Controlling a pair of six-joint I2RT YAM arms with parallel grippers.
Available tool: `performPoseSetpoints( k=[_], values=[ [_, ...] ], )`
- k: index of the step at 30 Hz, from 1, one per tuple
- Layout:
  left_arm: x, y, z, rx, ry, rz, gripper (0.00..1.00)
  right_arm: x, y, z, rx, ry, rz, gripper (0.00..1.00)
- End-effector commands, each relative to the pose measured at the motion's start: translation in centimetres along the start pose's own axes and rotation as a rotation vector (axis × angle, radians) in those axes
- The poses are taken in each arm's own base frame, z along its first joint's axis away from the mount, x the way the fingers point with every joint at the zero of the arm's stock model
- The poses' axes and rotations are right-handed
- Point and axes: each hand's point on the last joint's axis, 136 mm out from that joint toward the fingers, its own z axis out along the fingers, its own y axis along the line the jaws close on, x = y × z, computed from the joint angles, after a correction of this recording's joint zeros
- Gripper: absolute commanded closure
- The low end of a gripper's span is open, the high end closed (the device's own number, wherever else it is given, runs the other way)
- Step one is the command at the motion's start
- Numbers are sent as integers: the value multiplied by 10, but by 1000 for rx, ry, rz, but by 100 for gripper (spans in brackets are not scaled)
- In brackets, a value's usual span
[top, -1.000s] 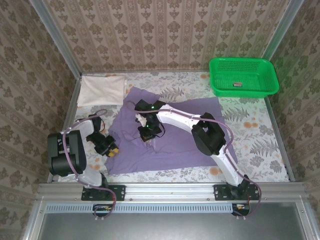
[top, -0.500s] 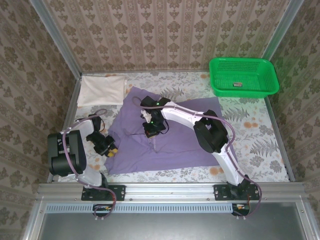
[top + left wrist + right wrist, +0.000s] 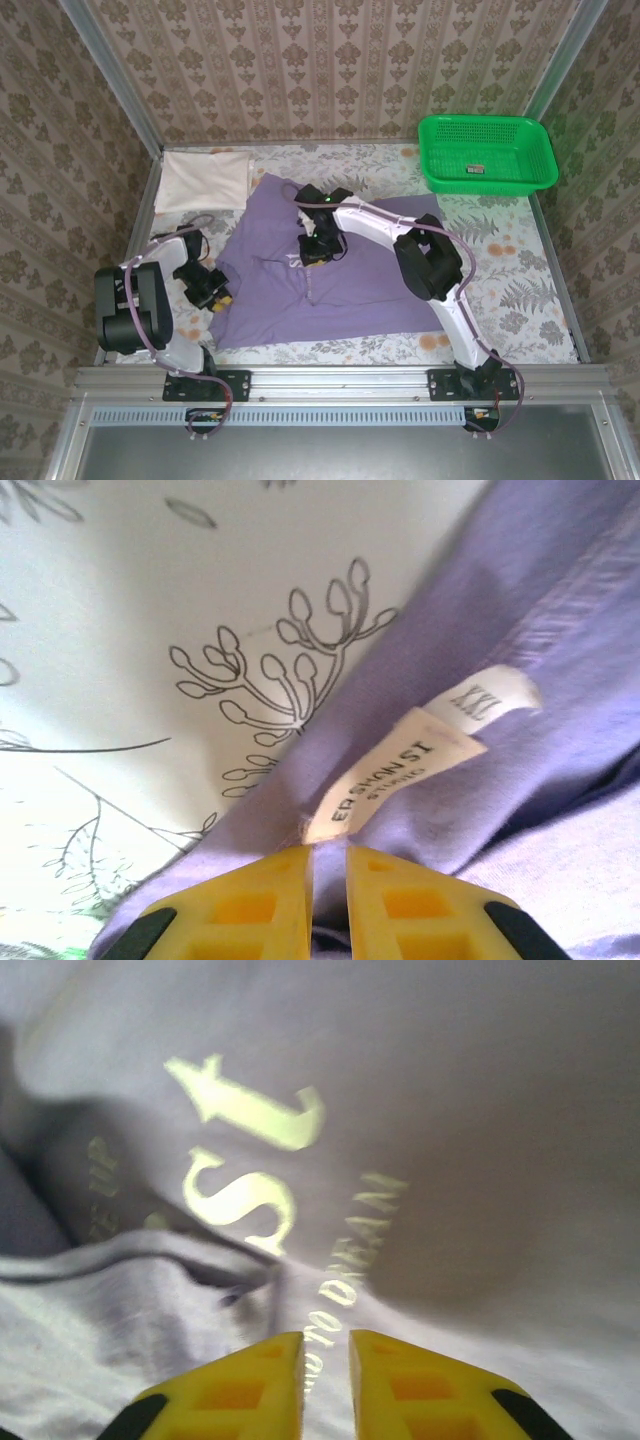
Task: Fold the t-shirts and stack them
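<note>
I should take the sleeve's tip (image 3: 267, 182) with my left gripper and fold it inward onto the purple t-shirt, as the purple t-shirt's far sleeve (image 3: 266, 206) sticks out beside the cream t-shirt.
The purple t-shirt (image 3: 370, 285) lies spread over the middle of the table, its left part rumpled. My right gripper (image 3: 314, 252) is just above its chest area; in the right wrist view its yellow fingers (image 3: 250, 1390) are over purple cloth (image 3: 330, 1290) bearing pale lettering. My left gripper (image 3: 218, 297) sits at the shirt's left edge; in the left wrist view its yellow fingers (image 3: 250, 910) are closed on purple fabric (image 3: 520, 810) just below two white labels (image 3: 400, 775). The cream t-shirt (image 3: 204, 180) lies folded at the far left corner.
A green mesh basket (image 3: 486, 152) with a small dark item inside stands at the far right corner. Floral tablecloth (image 3: 520, 290) shows bare to the right of the purple shirt. Metal frame rails (image 3: 340, 382) run along the near edge.
My right gripper has moved right and slightly away. The left gripper has stayed in place.
</note>
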Motion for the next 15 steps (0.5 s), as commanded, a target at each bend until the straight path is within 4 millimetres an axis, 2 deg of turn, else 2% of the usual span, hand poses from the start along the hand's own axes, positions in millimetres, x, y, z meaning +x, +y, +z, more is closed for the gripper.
performPoseSetpoints(
  k=[1,4,6,8,12,15],
  values=[
    [-7,-4,-25,-34,-87,62,83,-8,-19,-38,37,-75,97,70],
    [-9,-18,-44,-52,-160,129,83,-9,-31,-56,45,-113,155,72],
    [-10,-34,-56,-44,-214,192,81,-8,-24,-70,8,-151,144,72],
    [-6,-53,-60,-19,-230,267,80,-1,-21,-81,-15,-182,136,72],
    [11,-87,-49,31,-162,422,81,24,-47,-106,23,-273,218,66],
    [24,-97,-34,29,-105,498,81,58,-77,-110,30,-305,350,65]
  ],
)
